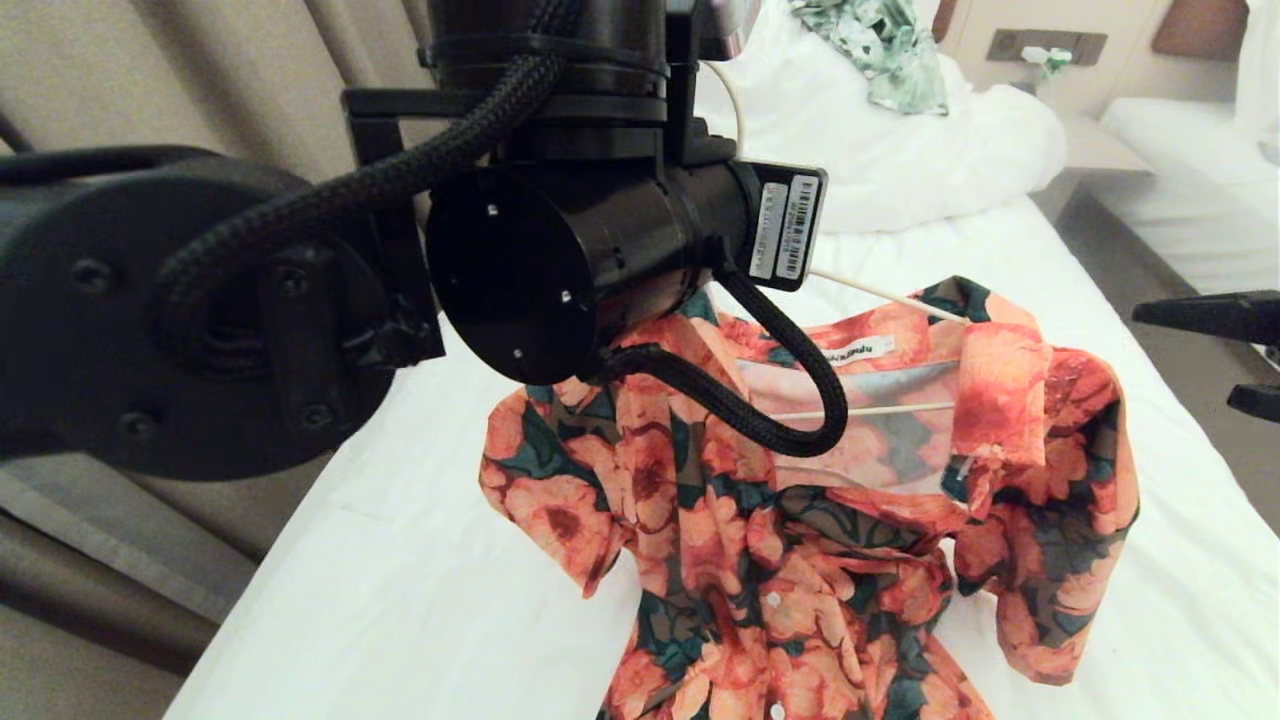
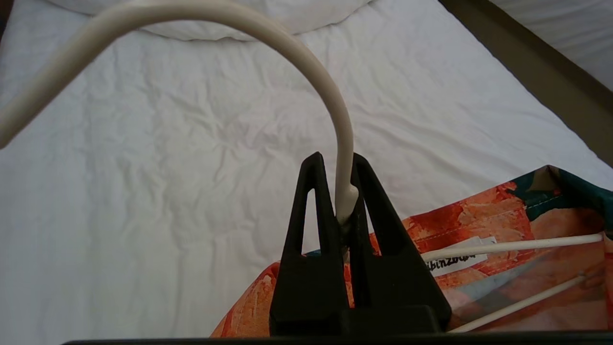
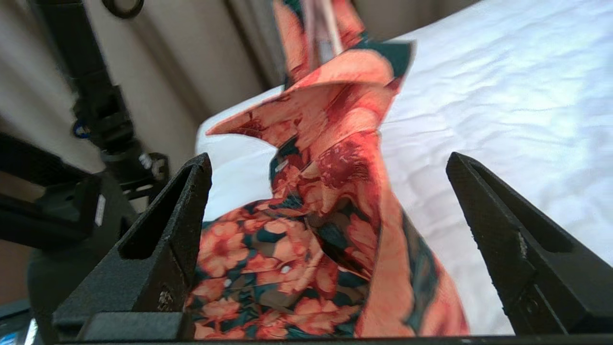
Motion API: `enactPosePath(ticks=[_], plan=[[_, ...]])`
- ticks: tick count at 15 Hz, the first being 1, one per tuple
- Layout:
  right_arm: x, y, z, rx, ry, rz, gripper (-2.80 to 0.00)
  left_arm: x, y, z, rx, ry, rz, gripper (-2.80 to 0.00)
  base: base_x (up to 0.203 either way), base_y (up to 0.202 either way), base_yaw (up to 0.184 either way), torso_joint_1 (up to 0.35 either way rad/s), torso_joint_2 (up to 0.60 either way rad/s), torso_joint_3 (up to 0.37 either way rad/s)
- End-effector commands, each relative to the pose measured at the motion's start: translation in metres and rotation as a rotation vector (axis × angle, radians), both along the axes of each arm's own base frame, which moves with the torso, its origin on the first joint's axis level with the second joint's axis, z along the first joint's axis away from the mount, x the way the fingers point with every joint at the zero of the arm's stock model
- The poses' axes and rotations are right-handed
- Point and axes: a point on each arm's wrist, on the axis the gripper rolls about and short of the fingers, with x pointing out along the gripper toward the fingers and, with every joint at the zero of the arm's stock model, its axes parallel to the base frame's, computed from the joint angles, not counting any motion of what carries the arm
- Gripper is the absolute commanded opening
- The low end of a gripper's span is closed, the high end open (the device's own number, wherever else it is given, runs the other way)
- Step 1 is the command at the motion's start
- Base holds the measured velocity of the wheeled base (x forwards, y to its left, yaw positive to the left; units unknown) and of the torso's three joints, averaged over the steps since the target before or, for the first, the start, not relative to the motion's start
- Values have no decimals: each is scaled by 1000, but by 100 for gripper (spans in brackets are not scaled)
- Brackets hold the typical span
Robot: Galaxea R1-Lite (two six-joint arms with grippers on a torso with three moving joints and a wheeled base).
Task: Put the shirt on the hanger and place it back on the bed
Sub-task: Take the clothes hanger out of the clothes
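Note:
I expect the orange-flowered shirt [image 1: 768, 564] to come up with the cream wire hanger, its sleeves drooping, when I lift the hanger, because the hanger goes in under the shirt's shoulder cloth [image 1: 962, 319].
The orange-flowered shirt [image 1: 800, 520] hangs half lifted over the white bed [image 1: 420, 560], its lower part trailing on the sheet. The cream wire hanger [image 1: 880, 409] sits inside the open collar, and its right shoulder is draped with cloth. In the left wrist view my left gripper [image 2: 335, 165] is shut on the neck of the hanger [image 2: 306, 62], below the curved hook, above the shirt [image 2: 503, 211]. In the head view my left arm hides that gripper. My right gripper [image 1: 1185, 358] is open, off the shirt's right side and apart from it. In the right wrist view, the right gripper [image 3: 328, 163] faces the shirt's [image 3: 311, 239] sleeve.
A green-and-white leaf garment [image 1: 880, 50] lies on the bulky duvet [image 1: 900, 150] at the head of the bed. A second white bed [image 1: 1180, 180] stands to the right across a strip of floor [image 1: 1150, 290]. Beige curtains [image 1: 200, 80] hang along the left side.

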Motion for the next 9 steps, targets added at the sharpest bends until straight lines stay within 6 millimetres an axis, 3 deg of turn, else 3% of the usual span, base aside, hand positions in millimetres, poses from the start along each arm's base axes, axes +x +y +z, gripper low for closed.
enactPosePath(ticks=[1, 4, 5, 9], plan=[[-11, -2, 10, 8, -1, -11, 0, 0, 0, -2, 6, 4, 3, -280, 0, 0, 0, 0, 0, 0], [-14, -5, 17, 12, -1, -31, 0, -2, 4, -4, 10, 8, 5, -280, 0, 0, 0, 0, 0, 0], [-13, -6, 22, 21, 19, -37, -280, -3, 4, -4, 14, 9, 6, -280, 0, 0, 0, 0, 0, 0], [-7, -8, 27, 52, 81, -45, -280, -3, 6, -4, 15, 9, 7, -280, 0, 0, 0, 0, 0, 0]])
